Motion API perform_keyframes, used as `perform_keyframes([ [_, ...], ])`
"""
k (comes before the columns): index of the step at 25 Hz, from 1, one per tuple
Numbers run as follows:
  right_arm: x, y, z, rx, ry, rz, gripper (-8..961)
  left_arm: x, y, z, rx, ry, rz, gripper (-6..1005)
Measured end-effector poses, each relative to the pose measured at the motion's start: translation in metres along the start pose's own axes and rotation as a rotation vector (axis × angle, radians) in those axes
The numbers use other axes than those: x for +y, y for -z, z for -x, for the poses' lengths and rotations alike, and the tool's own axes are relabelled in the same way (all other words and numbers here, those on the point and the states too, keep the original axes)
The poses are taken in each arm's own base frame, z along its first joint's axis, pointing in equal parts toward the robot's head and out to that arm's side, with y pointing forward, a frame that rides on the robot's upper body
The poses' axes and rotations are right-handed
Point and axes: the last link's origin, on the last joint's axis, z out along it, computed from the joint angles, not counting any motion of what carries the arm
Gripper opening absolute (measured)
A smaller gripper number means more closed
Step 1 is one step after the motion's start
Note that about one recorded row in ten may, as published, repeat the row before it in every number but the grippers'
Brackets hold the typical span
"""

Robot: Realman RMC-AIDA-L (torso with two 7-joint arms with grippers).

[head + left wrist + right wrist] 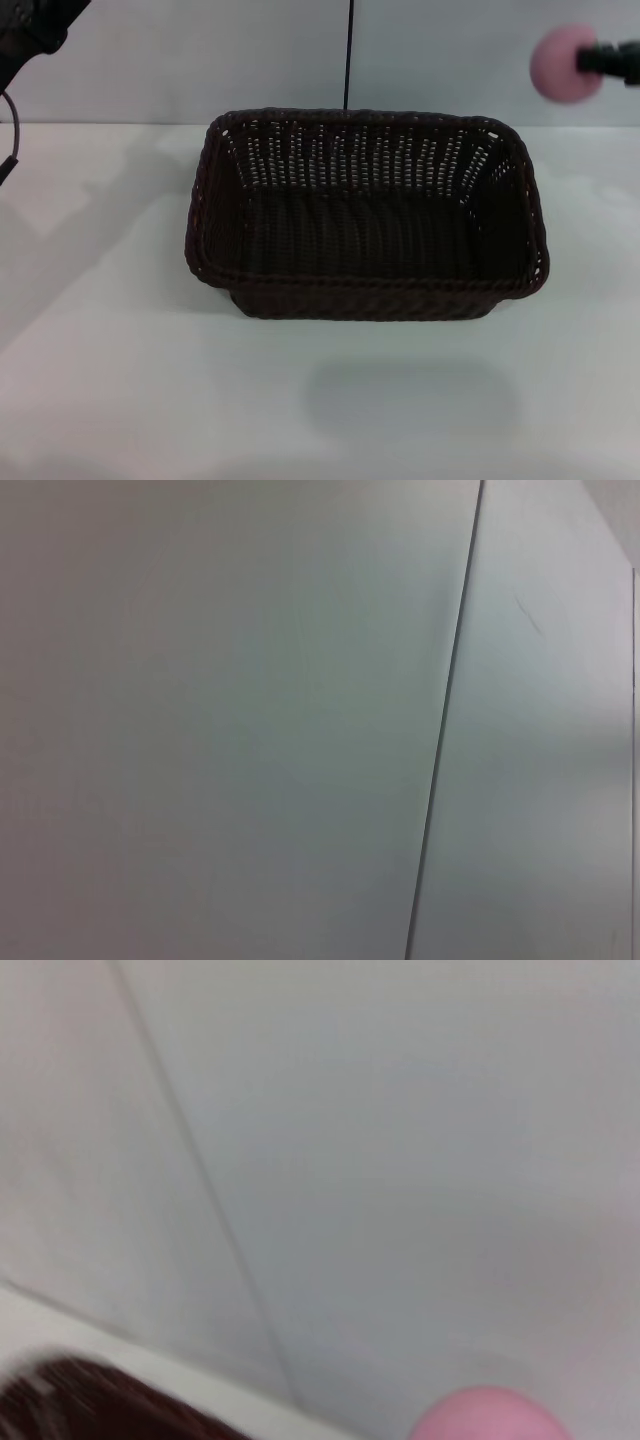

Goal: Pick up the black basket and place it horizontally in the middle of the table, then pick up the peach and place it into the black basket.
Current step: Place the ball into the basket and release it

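The peach [563, 66] is clear above the black basket's rim, so my right gripper keeps going toward the basket's empty inside [370, 225] and lets go of the peach over it.
The black basket [365, 215] stands lengthwise across the middle of the white table [100, 380], open side up and empty. The pink peach [565, 63] hangs in the air at the upper right, above and to the right of the basket's far right corner. My right gripper [598, 60] is shut on the peach from the right. The right wrist view shows the peach [490, 1415] and a bit of the basket's rim [90, 1400]. My left arm [30, 30] is raised at the upper left; its gripper is out of view.
A pale wall [200, 60] with a dark vertical seam [348, 50] stands behind the table. The left wrist view shows only this wall [250, 720] and seam [445, 720].
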Motion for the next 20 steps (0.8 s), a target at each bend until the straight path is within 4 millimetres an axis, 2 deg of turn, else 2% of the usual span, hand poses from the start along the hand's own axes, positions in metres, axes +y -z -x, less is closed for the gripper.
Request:
perform_keyframes([
  [4, 0.022, -0.002, 0.015, -0.049, 0.026, 0.139, 102, 0.000, 0.000, 0.000, 0.002, 0.000, 0.003, 829],
  [5, 0.035, -0.008, 0.021, -0.045, 0.059, 0.203, 103, 0.000, 0.001, -0.001, 0.003, -0.001, 0.002, 829],
  [7, 0.041, -0.013, 0.023, -0.036, 0.072, 0.230, 104, 0.000, 0.001, -0.001, 0.003, -0.001, 0.002, 829],
  [8, 0.049, -0.024, 0.023, -0.007, 0.080, 0.271, 105, 0.000, 0.001, -0.001, 0.003, -0.001, 0.001, 829],
  [9, 0.049, -0.024, 0.023, -0.007, 0.080, 0.271, 105, 0.000, 0.001, -0.001, 0.003, -0.001, 0.001, 829],
  [10, 0.055, -0.036, 0.021, 0.038, 0.069, 0.312, 106, -0.001, 0.002, -0.001, 0.006, -0.003, -0.005, 829],
  [17, 0.058, -0.050, 0.016, 0.087, 0.043, 0.358, 110, -0.001, 0.004, -0.002, 0.010, -0.004, -0.010, 829],
  [20, 0.057, -0.049, 0.016, 0.083, 0.039, 0.356, 227, -0.001, 0.004, -0.002, 0.010, -0.004, -0.011, 829],
])
